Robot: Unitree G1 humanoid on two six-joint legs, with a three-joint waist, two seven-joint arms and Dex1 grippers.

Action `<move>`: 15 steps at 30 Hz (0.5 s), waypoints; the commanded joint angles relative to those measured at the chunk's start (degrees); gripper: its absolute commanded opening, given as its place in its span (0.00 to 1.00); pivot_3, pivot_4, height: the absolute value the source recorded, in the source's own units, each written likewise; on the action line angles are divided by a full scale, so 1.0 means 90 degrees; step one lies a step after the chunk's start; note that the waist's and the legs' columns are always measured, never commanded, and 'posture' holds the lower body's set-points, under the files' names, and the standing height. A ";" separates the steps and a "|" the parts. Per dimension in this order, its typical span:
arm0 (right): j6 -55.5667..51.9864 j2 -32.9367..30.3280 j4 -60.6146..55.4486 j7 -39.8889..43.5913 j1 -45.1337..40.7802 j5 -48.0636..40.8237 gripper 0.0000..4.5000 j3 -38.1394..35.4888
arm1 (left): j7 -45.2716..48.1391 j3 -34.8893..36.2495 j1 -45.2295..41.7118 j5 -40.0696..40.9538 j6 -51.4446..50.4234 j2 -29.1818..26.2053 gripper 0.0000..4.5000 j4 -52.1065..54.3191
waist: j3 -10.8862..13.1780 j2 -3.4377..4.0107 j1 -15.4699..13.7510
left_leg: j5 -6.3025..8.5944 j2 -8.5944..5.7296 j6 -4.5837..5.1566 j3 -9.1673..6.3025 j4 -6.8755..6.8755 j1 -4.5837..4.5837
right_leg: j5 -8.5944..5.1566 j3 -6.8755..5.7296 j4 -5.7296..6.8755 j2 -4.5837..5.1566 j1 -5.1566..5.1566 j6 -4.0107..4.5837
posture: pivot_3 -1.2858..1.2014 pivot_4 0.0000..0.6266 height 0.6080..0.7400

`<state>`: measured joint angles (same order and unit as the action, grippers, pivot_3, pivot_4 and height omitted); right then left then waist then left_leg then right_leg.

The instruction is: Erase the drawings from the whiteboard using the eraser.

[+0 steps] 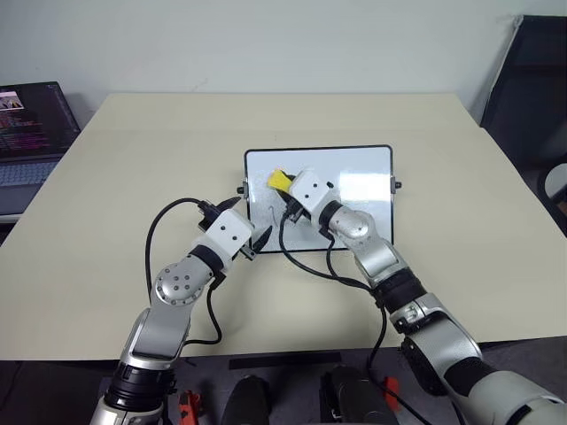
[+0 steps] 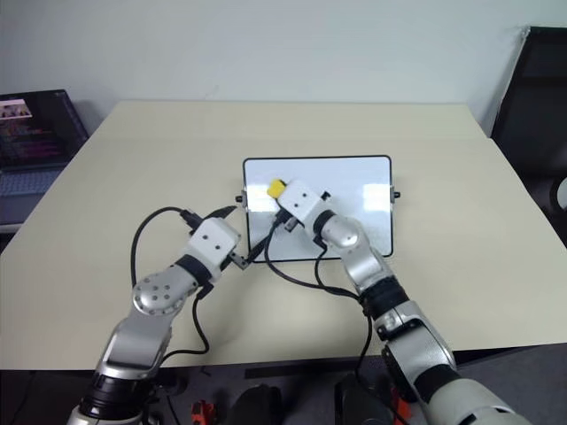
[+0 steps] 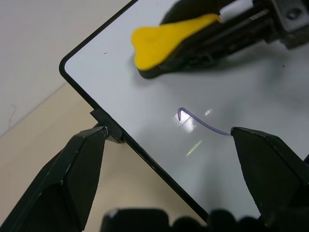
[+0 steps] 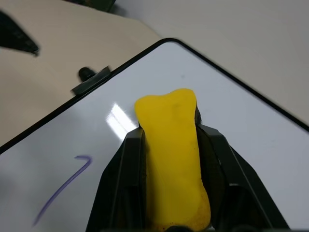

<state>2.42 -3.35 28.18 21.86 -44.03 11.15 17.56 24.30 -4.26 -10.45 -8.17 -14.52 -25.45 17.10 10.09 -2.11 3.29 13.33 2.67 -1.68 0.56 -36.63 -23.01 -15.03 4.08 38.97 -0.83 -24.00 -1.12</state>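
Next, my right gripper brings the eraser back over the stroke (image 1: 274,218) once my left gripper moves away, because the hooked stroke (image 1: 273,214) is closer to me than the eraser.
The whiteboard (image 1: 372,164) lies flat in the middle of the tan table. My right gripper (image 1: 285,188) is shut on the yellow eraser (image 1: 278,180) and holds it over the board's far left part, the dark underside facing the white surface. In the right wrist view the eraser (image 4: 171,145) sits clamped between both black fingers. One of the drawings, a thin hooked stroke (image 3: 198,123), lies on the board beside the eraser, nearer to me. My left gripper (image 1: 248,220) is open at the board's left edge, one finger (image 3: 72,179) off the board and the other over it, next to the small black knob (image 3: 106,126).
An open laptop (image 1: 31,124) stands off the table's left side. A black chair (image 1: 532,80) is at the far right. Black cables loop from both wrists over the near part of the table (image 1: 106,204).
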 commanded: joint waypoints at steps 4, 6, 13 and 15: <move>-0.0163 -0.0015 0.0017 0.0143 -0.0273 -0.0022 0.26 -0.0070 | -0.0043 0.0060 -0.0050 -0.0012 0.0120 -0.0030 1.00 0.0199 | 0.0000 0.0000 0.0004 | 0.0000 -0.0001 0.0000 0.0001 -0.0002 0.0001 | 0.0000 0.0000 0.0000 -0.0002 0.0000 0.0000 | 0.52 0.24 1.00; -0.0024 -0.0035 0.0346 0.0041 -0.0507 0.0016 0.26 -0.0117 | -0.0047 0.0058 -0.0054 -0.0016 0.0127 -0.0029 1.00 0.0181 | 0.0000 0.0000 0.0010 | 0.0000 -0.0002 0.0000 0.0003 -0.0004 0.0002 | 0.0001 0.0001 0.0001 -0.0003 0.0000 0.0001 | 0.52 0.24 1.00; 0.0434 -0.0160 0.1418 -0.0312 -0.1278 -0.0117 0.26 -0.0470 | -0.0074 0.0088 -0.0109 -0.0019 0.0153 -0.0028 1.00 0.0108 | 0.0000 0.0000 -0.0006 | -0.0001 -0.0002 0.0001 0.0003 -0.0019 0.0002 | 0.0003 -0.0004 0.0003 -0.0006 0.0006 0.0004 | 0.52 0.24 1.00; 0.0478 -0.0145 0.1370 -0.0228 -0.1167 -0.0158 0.26 -0.0471 | -0.0082 0.0085 -0.0127 -0.0019 0.0157 -0.0019 1.00 0.0084 | 0.0000 -0.0001 -0.0009 | -0.0001 -0.0002 0.0001 0.0003 -0.0018 0.0001 | 0.0004 -0.0005 0.0001 -0.0006 0.0008 0.0007 | 0.52 0.24 1.00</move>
<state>6.16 -4.39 40.83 19.77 -55.04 10.06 14.25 24.23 -4.24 -10.50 -8.20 -14.40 -25.44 16.88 10.09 -2.11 3.21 13.33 2.65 -1.67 0.62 -36.78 -23.00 -14.99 4.07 38.98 -0.88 -23.95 -1.05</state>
